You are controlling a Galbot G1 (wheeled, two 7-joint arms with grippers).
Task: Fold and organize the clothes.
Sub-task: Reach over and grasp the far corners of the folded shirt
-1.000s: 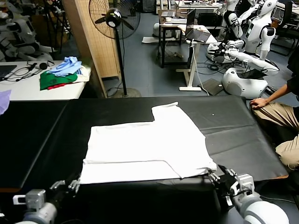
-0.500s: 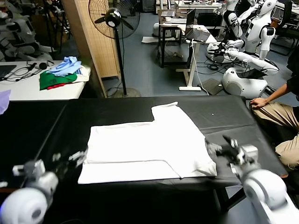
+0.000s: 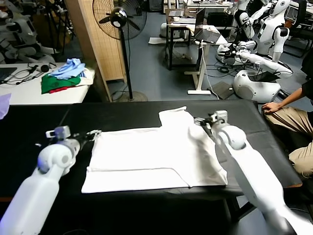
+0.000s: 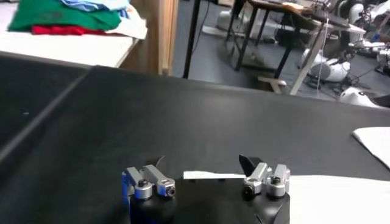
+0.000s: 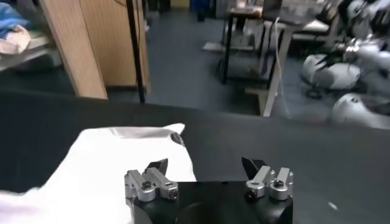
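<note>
The sleeve (image 3: 174, 116) reaches out beyond the white T-shirt's far edge, so the robot's right gripper should fold the sleeve in over the shirt's body (image 3: 177, 144) together with the far edge, as the left gripper brings in the other far corner, to make the shirt narrower in one fold.
The clothes are one white T-shirt (image 3: 151, 156) lying flat on the black table (image 3: 34, 147), with one sleeve (image 3: 176, 116) pointing toward the far side. My left gripper (image 3: 93, 133) hovers open at the shirt's far left corner. In the left wrist view the gripper (image 4: 204, 164) has the shirt's edge (image 4: 207, 175) between its open jaws. My right gripper (image 3: 203, 121) is open at the shirt's far right side, beside the sleeve. In the right wrist view that gripper (image 5: 205, 164) is empty, with white cloth (image 5: 116, 158) under one finger.
A pile of blue, green and red garments (image 3: 66, 76) lies on a white table at the back left. A standing fan (image 3: 120, 19) and a wooden pillar (image 3: 93, 44) stand behind the table. A seated person (image 3: 293, 122) is at the right edge.
Both arms have swung from the table's near edge up to the shirt's far side, the left to its left corner and the right near the sleeve. The shirt lies as before.
</note>
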